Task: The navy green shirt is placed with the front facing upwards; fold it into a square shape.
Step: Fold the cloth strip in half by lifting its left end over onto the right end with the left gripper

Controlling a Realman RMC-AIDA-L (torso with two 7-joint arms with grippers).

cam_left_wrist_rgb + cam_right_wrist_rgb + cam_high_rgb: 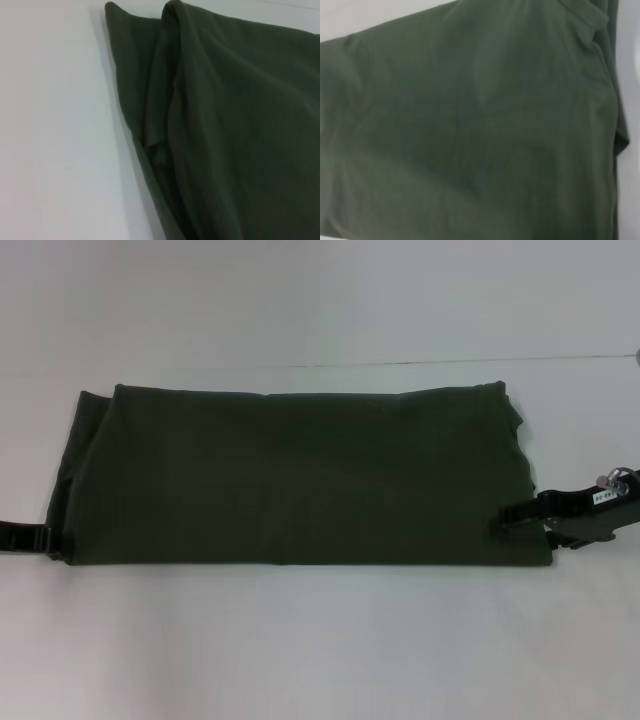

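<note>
I can see that my right gripper is over the shirt, inside the shirt's near corner point(510, 540), so my right gripper should take that corner point(546, 560) before both grippers pull the shirt closer.
The navy green shirt point(300, 475) lies on the white table point(320, 640) as a wide flat rectangle with only plain green cloth showing; no print or collar is in view. My left gripper point(42, 538) sits low at the shirt's near-left corner, touching its edge. My right gripper point(505, 515) reaches in from the right and overlaps the shirt's right edge near the front corner. The left wrist view shows the layered folds of the shirt point(240, 125) along one side. Smooth cloth of the shirt point(470, 125) fills the right wrist view.
Bare white tabletop surrounds the shirt on all sides. A thin dark line point(450, 362) runs across the table behind the shirt's far right corner.
</note>
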